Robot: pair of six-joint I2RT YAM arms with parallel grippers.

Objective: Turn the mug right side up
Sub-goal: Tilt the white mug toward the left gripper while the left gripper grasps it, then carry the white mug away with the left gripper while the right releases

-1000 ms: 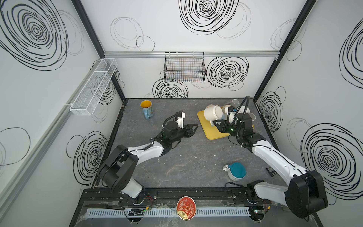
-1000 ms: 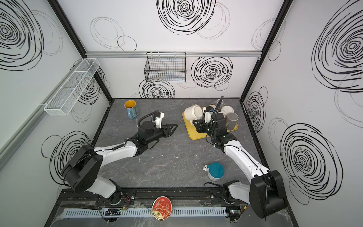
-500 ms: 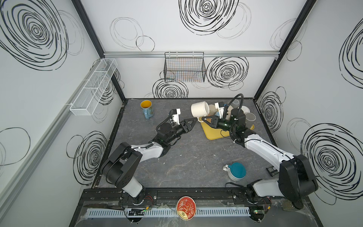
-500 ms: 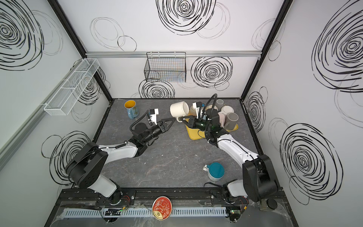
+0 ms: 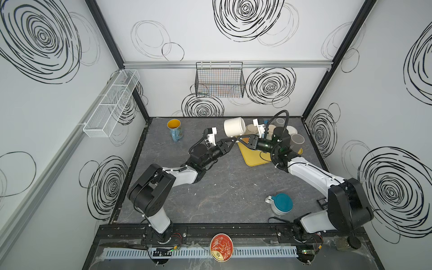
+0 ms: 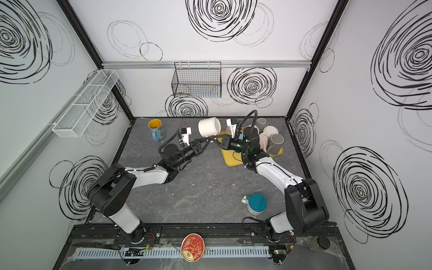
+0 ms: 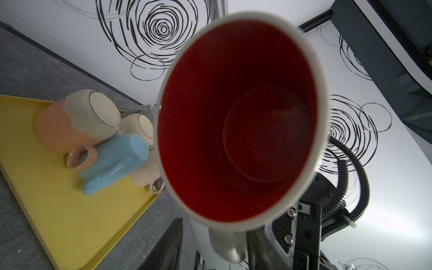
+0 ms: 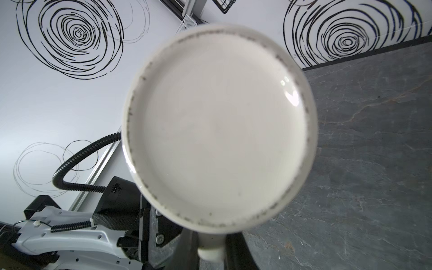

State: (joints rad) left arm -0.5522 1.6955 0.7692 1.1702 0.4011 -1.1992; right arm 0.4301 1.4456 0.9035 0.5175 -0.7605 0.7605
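The white mug (image 5: pixel 235 127) lies sideways in my right gripper, so I should take over its handle (image 7: pixel 228 246) with my left gripper and turn the mug's red opening upward.
A white mug (image 5: pixel 234 127) (image 6: pixel 209 127) with a red inside hangs on its side in the air, left of the yellow tray (image 5: pixel 252 156). Its handle (image 8: pixel 211 250) points down, and my right gripper (image 5: pixel 239 139) (image 8: pixel 211 247) is shut on it. The right wrist view is filled by the mug's flat base (image 8: pixel 219 126). My left gripper (image 5: pixel 232 140) (image 7: pixel 216 236) faces the red mouth (image 7: pixel 240 121) from the other side. Its jaws are open and straddle the handle (image 7: pixel 228 245), with one finger close to it and the other well apart.
Several mugs (image 7: pixel 77 124) sit upside down on the tray. A blue mug with a yellow inside (image 5: pixel 174 131) stands upright at the back left. A teal-bottomed mug (image 5: pixel 281 203) sits upside down at the front right. A wire basket (image 5: pixel 219 80) hangs on the back wall.
My right gripper lifted the white mug off the tray and carried it left and up. My left gripper rose to meet it, and its jaws have narrowed around the handle.
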